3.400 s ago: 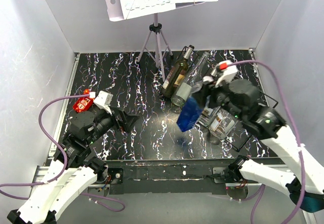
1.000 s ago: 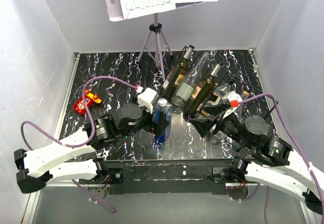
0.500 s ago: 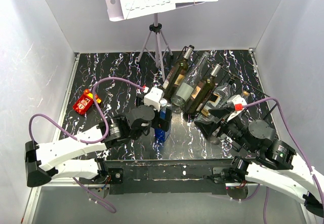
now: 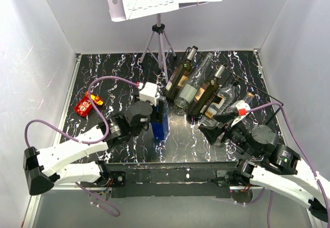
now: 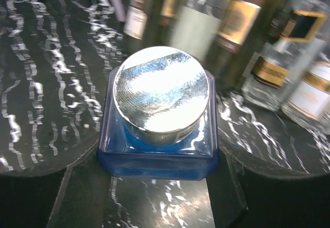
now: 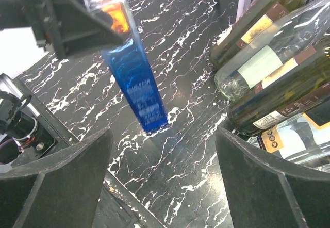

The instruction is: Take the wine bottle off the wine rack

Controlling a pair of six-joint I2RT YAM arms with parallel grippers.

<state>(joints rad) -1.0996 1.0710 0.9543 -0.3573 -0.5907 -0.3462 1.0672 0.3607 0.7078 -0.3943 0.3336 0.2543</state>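
I should keep my left gripper carrying the blue bottle (image 4: 160, 129), now upright, to the clear table (image 4: 119, 82) behind the red object until its base stands flat, then let go.
The blue square wine bottle (image 4: 160, 127) is held up above the black marbled table, off the wine rack (image 4: 252, 87), whose thin black wires show under the bottles at the back right. My left gripper (image 4: 157, 109) is over the bottle's top. In the left wrist view its fingers (image 5: 82, 186) press both sides of the blue bottle (image 5: 162, 156) below the silver cap, so my left gripper (image 5: 160, 161) is shut on it. My right gripper (image 4: 212, 130) hangs open to the right, apart from the blue bottle (image 6: 136, 78), and my right gripper (image 6: 165, 161) holds nothing.
Several dark and clear bottles (image 4: 196, 86) lie on the rack, close behind the blue one. A grey tripod music stand (image 4: 159, 42) stands at the back centre. A small red object (image 4: 86, 104) lies at the left. White walls enclose the table.
My left gripper has gone from wide open beside the blue bottle to closed on its top. The bottle shifted slightly left. The right arm opened and drew back a little.
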